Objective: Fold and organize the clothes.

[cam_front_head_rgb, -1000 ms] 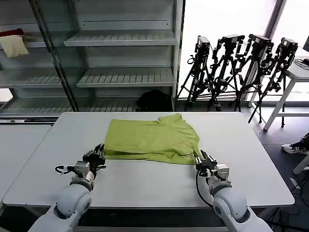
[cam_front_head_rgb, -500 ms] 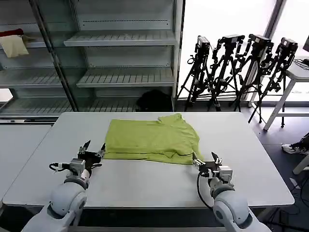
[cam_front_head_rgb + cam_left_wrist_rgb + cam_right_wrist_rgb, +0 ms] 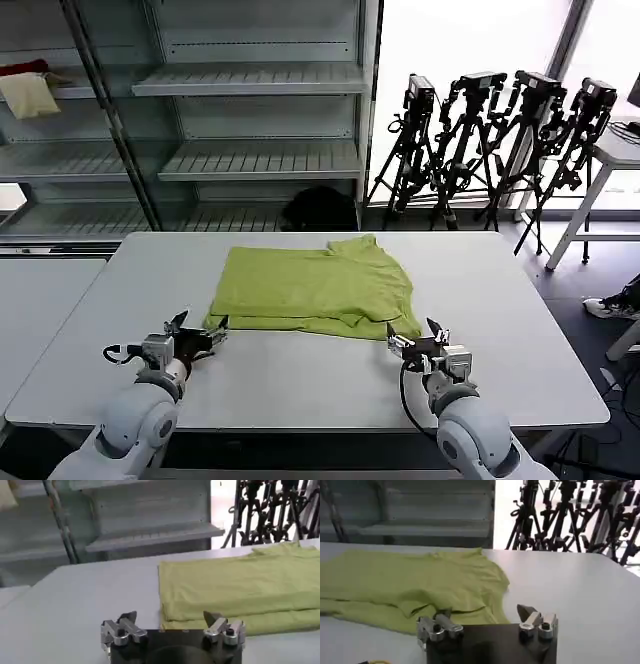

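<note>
I am about to pull the T-shirt's near corners toward me. The whole T-shirt (image 3: 312,285) should slide along and stay folded, because its layers (image 3: 290,322) lie flat on each other.
The clothes are one lime-green T-shirt (image 3: 310,288), lying folded into a flat rectangle in the middle of the white table (image 3: 300,375). My left gripper (image 3: 200,325) is open at the shirt's near left corner, with the corner between its fingers. At the near right corner my right gripper (image 3: 412,335) is also open and holds nothing. In the left wrist view the left gripper (image 3: 170,616) faces the doubled edge of the shirt (image 3: 235,585). In the right wrist view the right gripper (image 3: 482,612) faces the shirt (image 3: 410,580) and its sleeve fold.
Grey shelving (image 3: 250,160) stands behind the table, with a cream and red cloth (image 3: 28,90) on its upper left shelf. Camera tripods (image 3: 500,140) stand at the back right. A second table (image 3: 40,300) adjoins on the left. A black bag (image 3: 320,208) sits on the floor.
Both grippers went from shut at the shirt's near edge to open and drew back a little toward the table's front. The shirt's near edge now rests flat.
</note>
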You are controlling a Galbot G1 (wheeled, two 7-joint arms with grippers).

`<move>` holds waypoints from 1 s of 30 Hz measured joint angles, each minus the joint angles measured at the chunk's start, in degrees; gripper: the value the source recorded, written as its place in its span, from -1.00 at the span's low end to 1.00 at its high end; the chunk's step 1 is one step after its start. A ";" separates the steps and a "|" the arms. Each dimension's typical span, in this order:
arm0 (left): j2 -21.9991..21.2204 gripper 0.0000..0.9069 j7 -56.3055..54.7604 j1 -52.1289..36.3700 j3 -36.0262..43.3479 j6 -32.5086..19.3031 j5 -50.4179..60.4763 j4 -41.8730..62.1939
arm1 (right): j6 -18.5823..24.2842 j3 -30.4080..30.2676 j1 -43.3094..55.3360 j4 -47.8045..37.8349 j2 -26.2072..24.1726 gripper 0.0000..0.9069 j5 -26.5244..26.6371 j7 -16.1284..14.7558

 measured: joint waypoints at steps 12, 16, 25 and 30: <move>-0.19 -0.62 1.74 -0.84 0.51 -0.10 -3.60 1.69 | -0.48 -0.02 0.15 -2.01 0.44 0.02 0.28 -1.54; -0.16 -0.96 2.57 -0.99 0.68 -0.09 -4.10 2.45 | -0.51 0.09 -0.05 -2.30 0.40 -0.11 0.26 -1.58; 0.24 -0.98 4.46 -0.89 1.05 -0.19 -4.24 2.95 | -0.61 0.36 -0.39 -2.28 0.04 -1.00 0.48 -2.11; 0.64 -1.00 5.37 -0.85 1.60 -0.79 -3.72 2.94 | -0.72 0.40 -0.20 -2.03 -0.15 -1.00 0.64 -2.41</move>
